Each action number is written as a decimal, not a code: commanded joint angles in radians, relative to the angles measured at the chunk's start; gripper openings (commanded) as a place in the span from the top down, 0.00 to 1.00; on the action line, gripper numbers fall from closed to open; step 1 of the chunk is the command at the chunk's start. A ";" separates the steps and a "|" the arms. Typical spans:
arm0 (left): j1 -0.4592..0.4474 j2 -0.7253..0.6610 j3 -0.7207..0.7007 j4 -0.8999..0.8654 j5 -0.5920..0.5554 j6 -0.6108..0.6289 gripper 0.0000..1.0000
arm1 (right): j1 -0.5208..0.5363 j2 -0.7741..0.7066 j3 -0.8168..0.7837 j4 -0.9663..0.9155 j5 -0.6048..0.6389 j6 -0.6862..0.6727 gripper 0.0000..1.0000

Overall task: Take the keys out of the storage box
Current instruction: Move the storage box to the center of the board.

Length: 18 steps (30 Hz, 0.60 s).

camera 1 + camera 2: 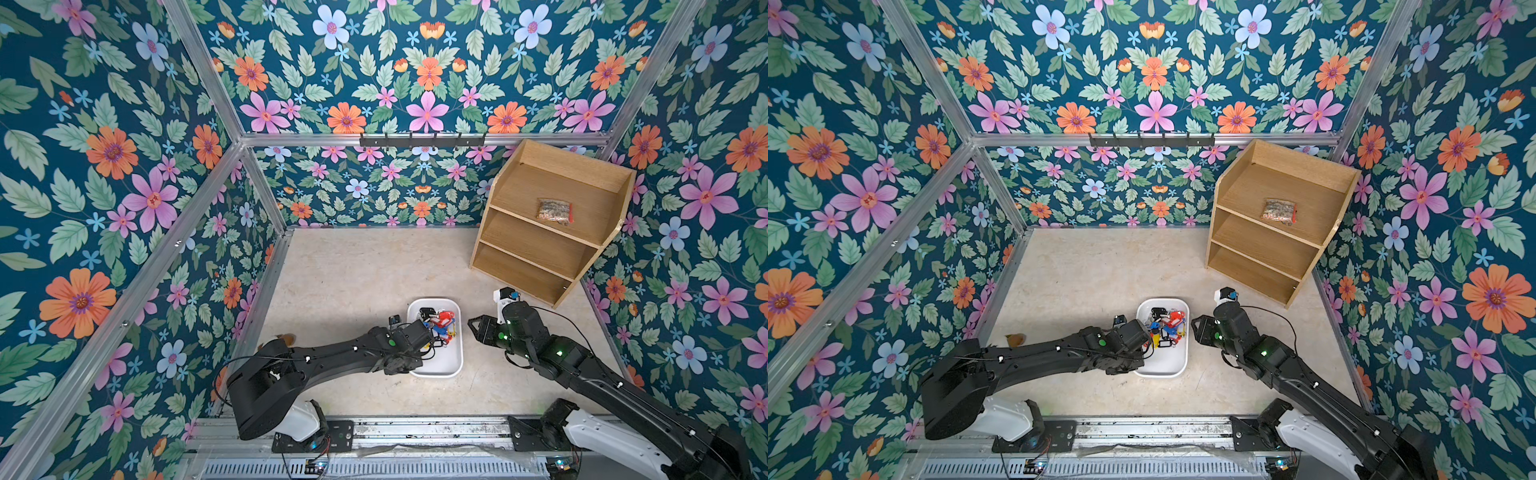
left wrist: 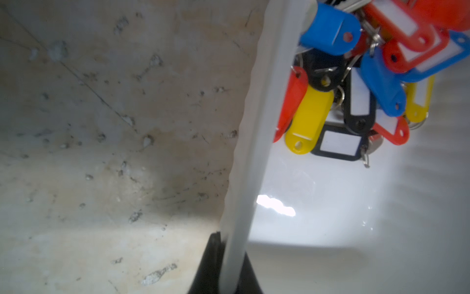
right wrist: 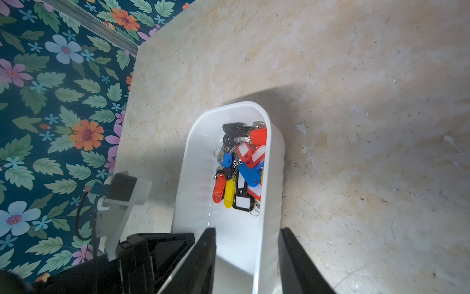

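My left gripper is holding the box's rim [image 2: 247,200] beside the keys. It should let go and move back while my right gripper reaches into the key heap [image 1: 1168,321].
The storage box [image 1: 446,365] [image 1: 1167,361] is a white tray on the beige floor between my two arms. The keys [image 1: 436,324] [image 1: 1165,326] lie heaped in its far half, with red, blue, yellow and black tags [image 3: 239,168] [image 2: 356,76]. My left gripper [image 2: 230,241] is shut on the box's left rim [image 2: 256,127], and that rim runs up between its black fingers. My right gripper [image 3: 248,235] [image 1: 473,323] is open at the box's right side. In the right wrist view one finger is over the box's inside and the other over the floor, with the right wall [image 3: 267,229] between them.
A wooden three-shelf unit [image 1: 548,232] stands tilted at the back right, with a clear bag of brownish bits [image 1: 555,212] on its top shelf. A black hook rail [image 1: 422,141] is on the back wall. A small brown thing [image 1: 286,338] lies near the left wall. Flowered walls enclose the floor.
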<state>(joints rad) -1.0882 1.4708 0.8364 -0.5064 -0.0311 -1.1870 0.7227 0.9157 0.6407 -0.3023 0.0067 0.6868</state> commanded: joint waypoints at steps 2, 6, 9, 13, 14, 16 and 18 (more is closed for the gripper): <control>-0.041 -0.013 0.010 -0.015 0.010 -0.063 0.80 | 0.005 0.038 0.026 0.005 -0.045 -0.016 0.39; -0.070 -0.041 0.024 -0.030 -0.005 -0.087 0.53 | 0.022 0.078 0.059 -0.024 -0.041 -0.019 0.31; -0.085 -0.064 0.043 -0.049 -0.024 -0.099 0.24 | 0.034 0.111 0.088 -0.055 -0.021 -0.016 0.32; -0.091 -0.100 0.069 -0.057 -0.054 -0.087 0.01 | 0.037 0.147 0.104 -0.056 -0.023 0.009 0.35; -0.093 -0.113 0.075 -0.058 -0.071 -0.072 0.01 | 0.037 0.158 0.106 -0.061 -0.017 0.021 0.37; -0.094 -0.140 0.092 -0.069 -0.117 -0.039 0.01 | 0.037 0.183 0.112 -0.057 -0.024 0.038 0.38; -0.093 -0.166 0.106 -0.091 -0.175 -0.005 0.01 | 0.036 0.218 0.121 -0.050 -0.039 0.049 0.38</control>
<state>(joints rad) -1.1820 1.3277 0.9272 -0.5560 -0.1051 -1.2480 0.7582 1.1038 0.7509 -0.3485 -0.0265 0.7113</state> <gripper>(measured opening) 0.988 0.618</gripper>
